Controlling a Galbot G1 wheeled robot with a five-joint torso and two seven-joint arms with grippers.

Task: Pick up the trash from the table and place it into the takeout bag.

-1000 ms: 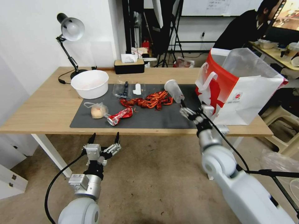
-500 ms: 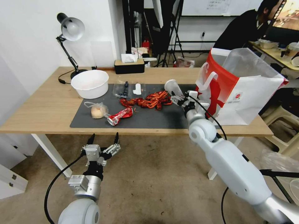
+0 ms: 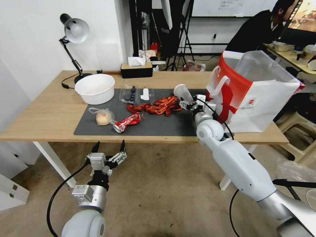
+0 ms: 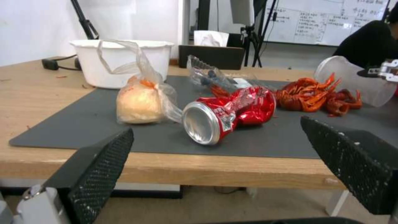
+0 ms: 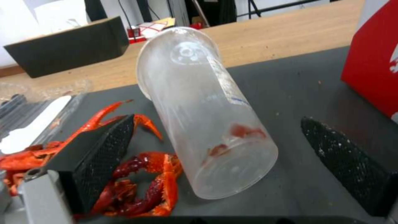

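I can see red scraps inside the clear plastic cup (image 3: 183,94) by its closed base, so the scraps will come along when I lift the cup.
A clear plastic cup (image 3: 183,93) lies on its side on the dark mat (image 3: 158,126) of the light-wood table (image 3: 42,115). My right gripper (image 3: 192,103) is open, its fingers on either side of the cup (image 5: 203,112) with gaps, close to the red-and-white takeout bag (image 3: 256,95). A crushed red can (image 3: 127,122) and a clear bag with a pale orange lump (image 3: 103,117) lie at the mat's front left. Red crayfish shells (image 3: 158,106) sit mid-mat. My left gripper (image 3: 108,149) is held open in front of the table's front edge, a little above the table top, facing the can (image 4: 224,115).
A white bowl (image 3: 95,88), a desk lamp (image 3: 74,33) and a dark tissue box (image 3: 136,69) stand at the back of the table. A clear clamshell with blueberries (image 3: 130,94) lies behind the shells. The bag's red wall (image 5: 373,71) is just beside the right finger.
My right arm has reached forward from the table's front edge over the mat and brought its open fingers around the cup. The left arm has not moved.
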